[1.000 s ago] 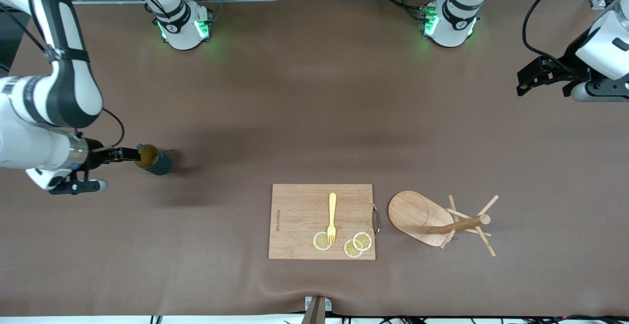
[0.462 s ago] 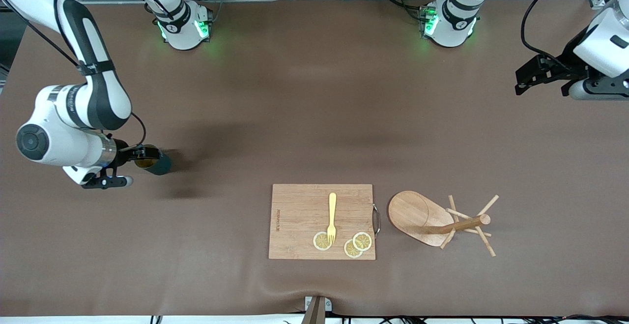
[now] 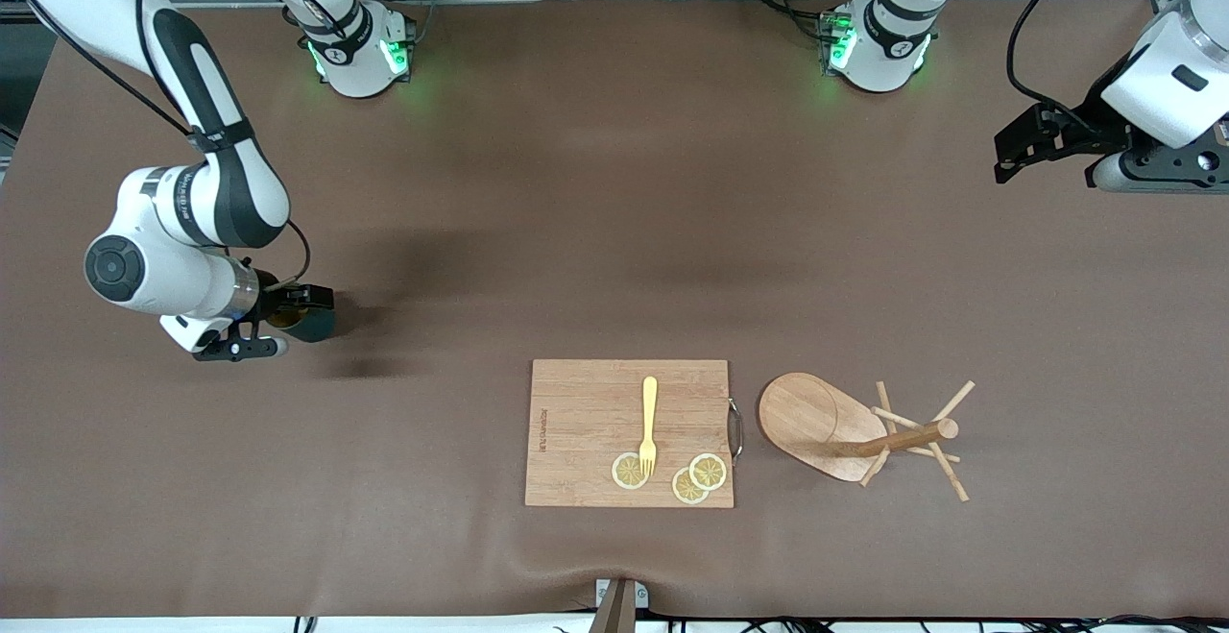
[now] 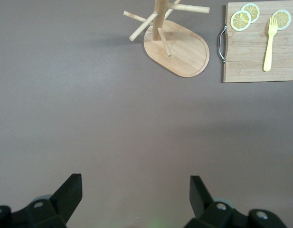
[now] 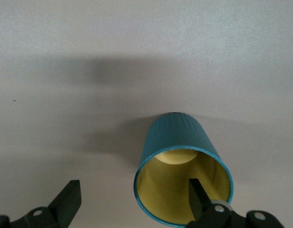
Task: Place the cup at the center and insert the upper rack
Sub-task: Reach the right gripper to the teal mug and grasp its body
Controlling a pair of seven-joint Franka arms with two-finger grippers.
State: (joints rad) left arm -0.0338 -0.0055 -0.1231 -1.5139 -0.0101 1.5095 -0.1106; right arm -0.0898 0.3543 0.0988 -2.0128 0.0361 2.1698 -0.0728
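The cup's far side (image 5: 180,137) shows only plain ribs around it, so the robot should expect the cup's hidden handle to be behind the finger inside its opening (image 5: 208,206).
The dark teal cup (image 3: 313,324) stands on the table toward the right arm's end; its handle is hidden. In the right wrist view its ribbed side (image 5: 177,133) and yellowish inside show. My right gripper (image 3: 309,299) is open at the cup's rim, and in its own view (image 5: 133,192) one finger (image 5: 197,194) is inside the mouth and the other outside. The wooden mug tree (image 3: 845,431) stands upright beside the cutting board; it also shows in the left wrist view (image 4: 177,47). My left gripper (image 3: 1018,148) is open and empty (image 4: 135,187) above the table at the left arm's end.
A rectangular wooden cutting board (image 3: 586,431) lies near the front edge with a yellow fork (image 3: 649,422) and three lemon slices (image 3: 708,471) on it. Both arm bases stand along the table edge farthest from the camera.
My right arm has swung in toward the cup, and its open fingers now straddle the cup's wall. My left gripper has barely moved. The cup and mug tree have not moved.
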